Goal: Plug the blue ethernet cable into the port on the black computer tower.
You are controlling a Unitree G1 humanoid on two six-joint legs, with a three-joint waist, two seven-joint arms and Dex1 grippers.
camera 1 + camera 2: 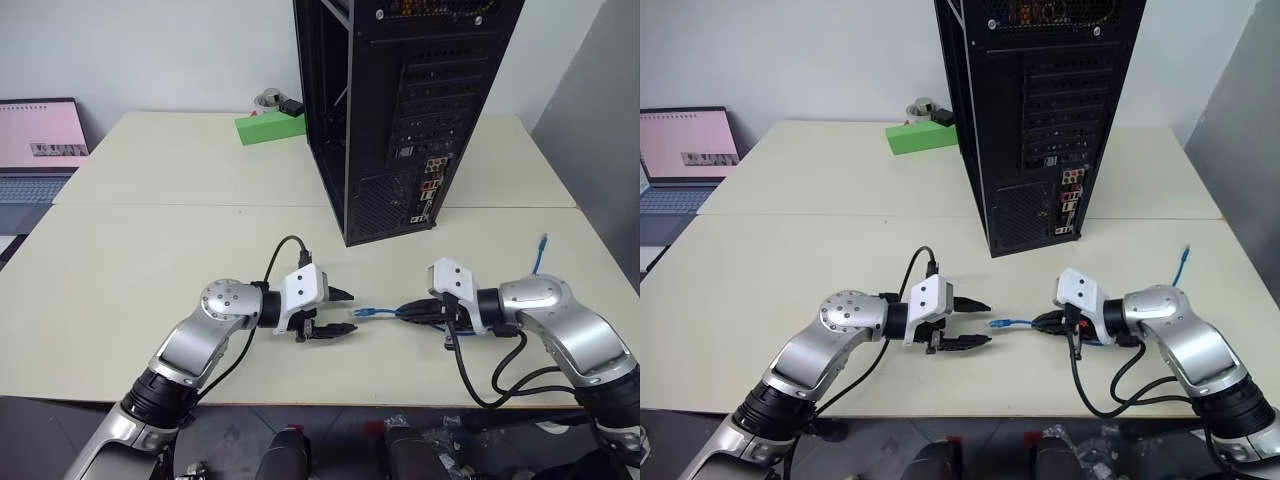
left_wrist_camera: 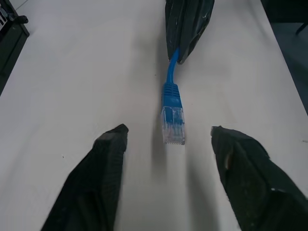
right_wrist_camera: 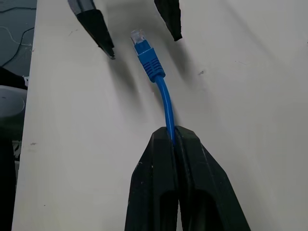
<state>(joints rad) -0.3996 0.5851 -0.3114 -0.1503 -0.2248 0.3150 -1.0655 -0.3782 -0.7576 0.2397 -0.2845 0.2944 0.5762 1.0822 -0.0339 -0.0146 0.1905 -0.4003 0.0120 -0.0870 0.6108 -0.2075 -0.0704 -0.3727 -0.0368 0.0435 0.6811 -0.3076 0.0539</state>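
I expect the cable to trail in a soft curve when I move the plug (image 2: 173, 113), because the blue ethernet cable bends (image 2: 171, 73) just behind its plug.
The blue ethernet cable (image 3: 166, 103) is pinched in my shut right gripper (image 1: 405, 310) a short way behind its pale plug (image 2: 173, 126). The plug points at my left gripper (image 1: 348, 312), which is open. Its tip hangs just above the table, level with the two black fingertips (image 2: 113, 139) and touching neither. The cable's other end (image 1: 541, 241) lies on the table at the right. The black computer tower (image 1: 400, 110) stands upright behind both grippers, rear face towards me. The port is somewhere in the rear connector cluster (image 1: 431, 190), too small to pick out.
A grey laptop (image 1: 40, 150) sits open at the far left. A green box (image 1: 268, 128) with small items on it lies left of the tower. The table's front edge (image 1: 300, 402) runs just below both arms. A grey panel (image 1: 605, 130) stands at the right.
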